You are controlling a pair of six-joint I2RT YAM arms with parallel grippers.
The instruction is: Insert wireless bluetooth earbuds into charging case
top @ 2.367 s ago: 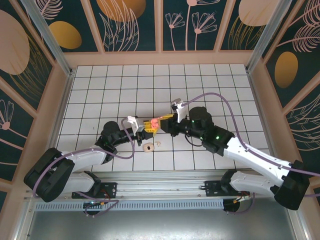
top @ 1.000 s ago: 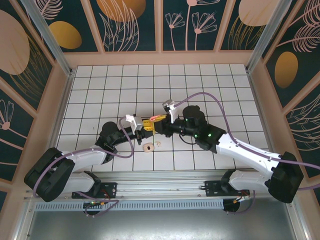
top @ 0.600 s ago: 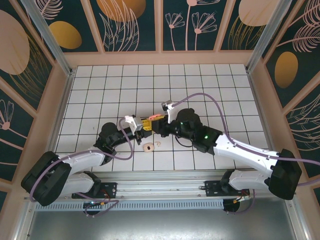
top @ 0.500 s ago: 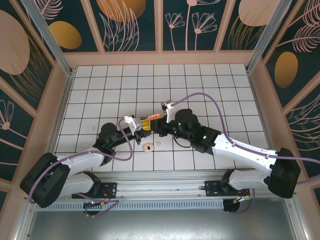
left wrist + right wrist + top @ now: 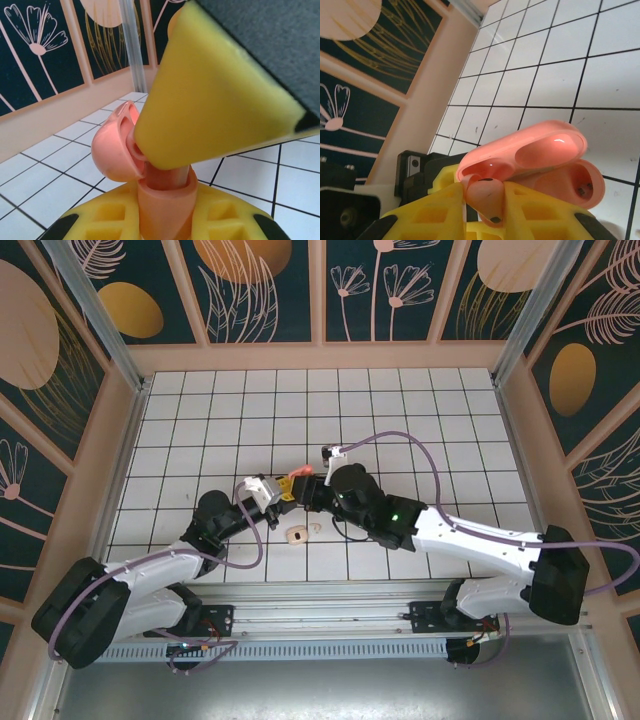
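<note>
The earbud's tip faces the case's open lid and its head sits proud of the case's slot, so my right gripper should open, regrasp the earbud's head and turn it.
My left gripper is shut on the base of a coral-pink charging case, held above the table with its lid hinged open. My right gripper is shut on a coral-pink earbud. It holds the earbud right at the case's open mouth, bud head showing between the yellow fingers. In the left wrist view a yellow right fingertip presses down into the case opening. From above, both grippers meet at the case, left gripper and right gripper almost touching.
A cream rounded case and a tiny cream earbud lie on the white grid table, just in front of the grippers. Wooden walls ring the table.
The right arm has swung left and brought its earbud up against the case in the left gripper. The left gripper has shifted slightly left and stayed shut.
</note>
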